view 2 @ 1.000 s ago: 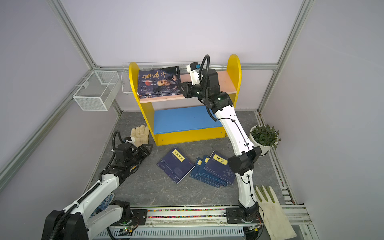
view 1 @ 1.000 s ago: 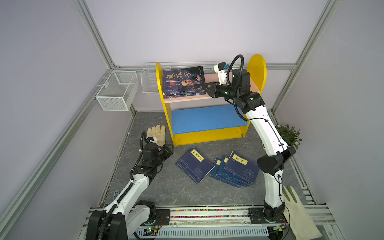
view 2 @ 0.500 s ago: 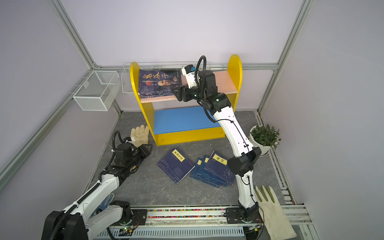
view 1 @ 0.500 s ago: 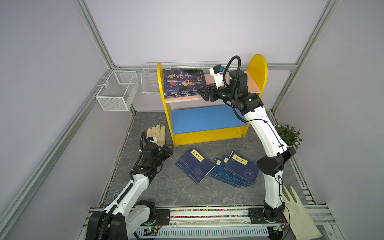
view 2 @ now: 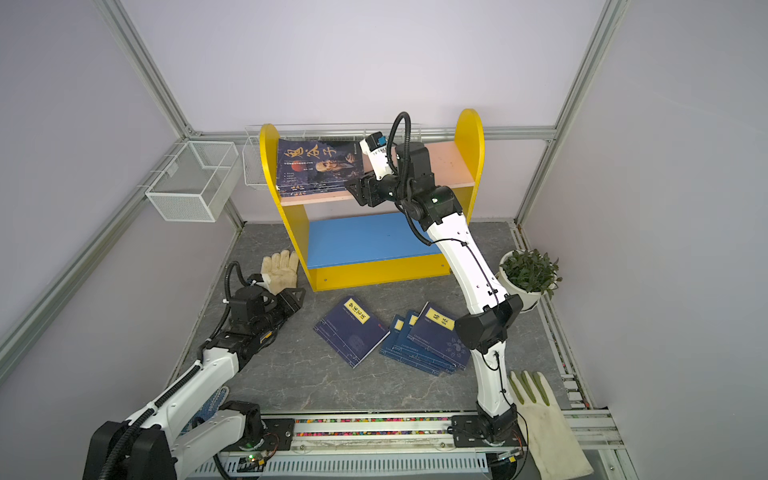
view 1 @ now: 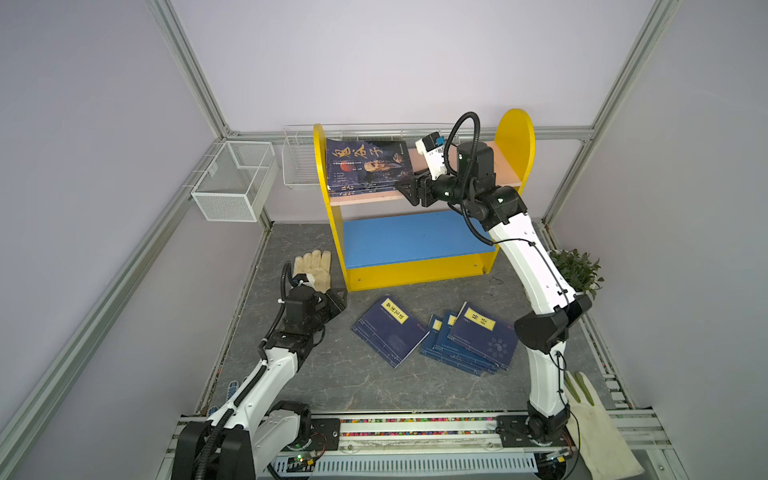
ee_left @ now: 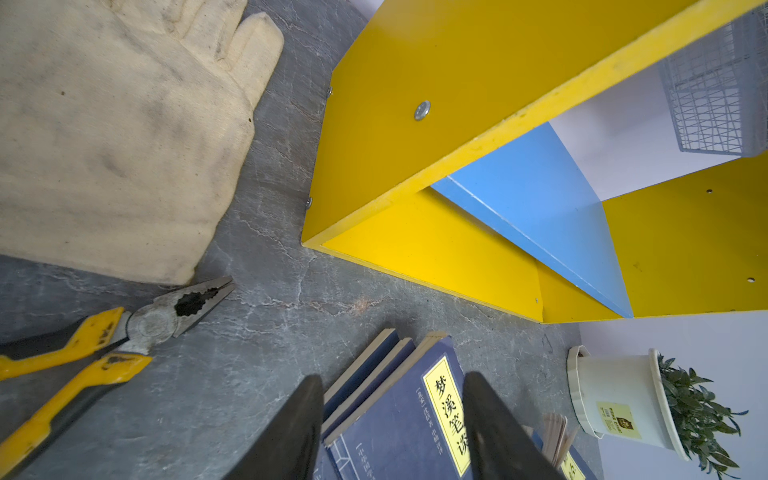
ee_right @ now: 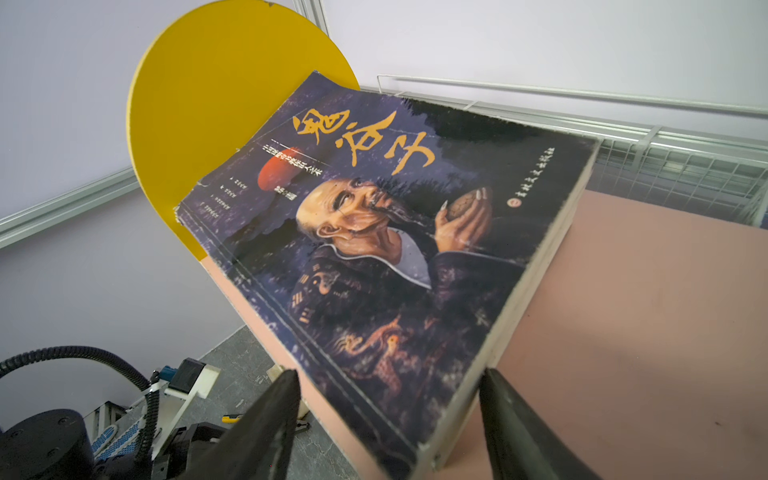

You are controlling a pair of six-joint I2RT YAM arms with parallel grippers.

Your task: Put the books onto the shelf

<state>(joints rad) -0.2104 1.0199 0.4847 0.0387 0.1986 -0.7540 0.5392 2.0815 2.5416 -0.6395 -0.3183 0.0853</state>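
The stack is at the pink board's front edge [view 1: 369, 197], and my right gripper meets just a corner. My left gripper should therefore push the other front corner [view 1: 331, 193].
A stack of dark glossy books [view 1: 368, 166] [view 2: 318, 166] [ee_right: 374, 249] lies flat at the left end of the shelf's pink upper board [view 1: 505, 166]. My right gripper [view 1: 409, 191] [view 2: 359, 193] [ee_right: 388, 374] stands open at the stack's front right corner, one finger on each side, with gaps showing. The blue lower board [view 1: 407, 237] is bare. Navy books with yellow labels lie on the floor: a neat stack of three [view 1: 388, 330] [view 2: 351, 330] and a fanned pile [view 1: 473, 338] [view 2: 428, 340]. My left gripper [view 1: 336, 297] [ee_left: 392, 378] hovers open and empty, low, left of the stack of three navy books [ee_left: 399, 415].
Two white wire baskets [view 1: 232, 183] [view 1: 297, 162] hang on the back left wall. A cream glove [view 1: 311, 266] and yellow-handled pliers [ee_left: 104, 336] lie by my left gripper. A potted plant [view 1: 575, 270] stands at the right. Another glove [view 1: 594, 419] lies at the front right.
My right gripper has opened off the dark top book, which now rests on the stack, and has shifted slightly toward the stack's front corner. The left arm has not moved.
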